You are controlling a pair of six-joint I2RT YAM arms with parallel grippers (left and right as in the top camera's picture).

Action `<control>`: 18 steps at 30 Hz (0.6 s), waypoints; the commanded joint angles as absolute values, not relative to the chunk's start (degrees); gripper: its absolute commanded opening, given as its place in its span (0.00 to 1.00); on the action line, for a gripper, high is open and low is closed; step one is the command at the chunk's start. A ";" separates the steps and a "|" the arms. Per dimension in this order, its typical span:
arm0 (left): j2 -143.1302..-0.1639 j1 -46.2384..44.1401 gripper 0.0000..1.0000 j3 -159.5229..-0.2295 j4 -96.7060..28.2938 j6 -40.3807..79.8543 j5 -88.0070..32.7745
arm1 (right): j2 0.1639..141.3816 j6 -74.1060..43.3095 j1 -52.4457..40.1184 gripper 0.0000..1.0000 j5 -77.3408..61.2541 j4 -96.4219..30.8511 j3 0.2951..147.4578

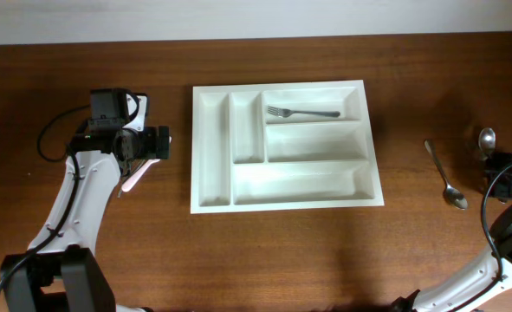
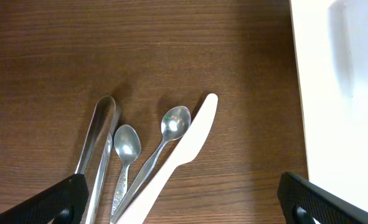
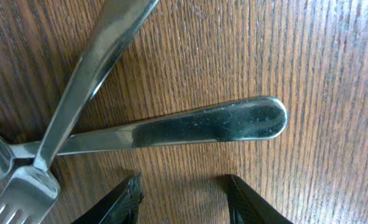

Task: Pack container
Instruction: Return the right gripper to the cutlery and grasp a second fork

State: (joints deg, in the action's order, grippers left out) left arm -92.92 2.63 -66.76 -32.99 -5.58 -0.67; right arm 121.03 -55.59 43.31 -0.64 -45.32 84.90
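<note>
I should turn my right gripper and take the fork's handle (image 3: pixel 103 53) first, because the fork lies across the spoon's handle (image 3: pixel 58 142) beside that gripper's open fingers.
The container (image 1: pixel 212 147) is a white compartment tray in the middle of the table; a metal fork (image 1: pixel 303 113) lies in its upper right compartment. My left gripper (image 1: pixel 158 143) hovers left of it, wide open (image 2: pixel 184 210), over a white plastic knife (image 2: pixel 184 152), two metal spoons (image 2: pixel 126 146) (image 2: pixel 173 123) and metal tongs (image 2: pixel 99 134). My right gripper (image 1: pixel 501 166) is at the far right, open (image 3: pixel 184 200), with bare wood between its fingers. Just beyond them lie a rounded metal handle (image 3: pixel 202 127), a second handle (image 3: pixel 90 81) crossing it, and fork tines (image 3: pixel 6 208).
A long metal spoon (image 1: pixel 446 178) lies on the wood right of the tray, and another spoon bowl (image 1: pixel 487 137) sits near the right arm. The tray's white edge (image 2: pixel 339 93) fills the right side of the left wrist view.
</note>
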 commanded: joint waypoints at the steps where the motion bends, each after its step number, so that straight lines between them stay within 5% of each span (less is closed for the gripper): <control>1: -93.54 2.39 0.99 -67.85 -32.86 -6.11 -1.15 | 123.31 -56.42 43.16 0.44 0.49 -45.43 84.42; 8: -93.54 2.39 0.99 -67.85 -32.86 -6.11 -1.15 | 123.24 -54.37 43.16 0.43 -3.05 -46.09 84.53; 18: -93.54 2.39 0.99 -67.85 -32.86 -6.11 -1.13 | 118.98 -31.11 43.05 0.45 -12.95 -44.88 94.56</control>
State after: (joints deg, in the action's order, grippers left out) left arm -92.92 2.63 -66.76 -32.99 -5.58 -0.69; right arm 121.21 -43.09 43.24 -10.96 -43.55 89.03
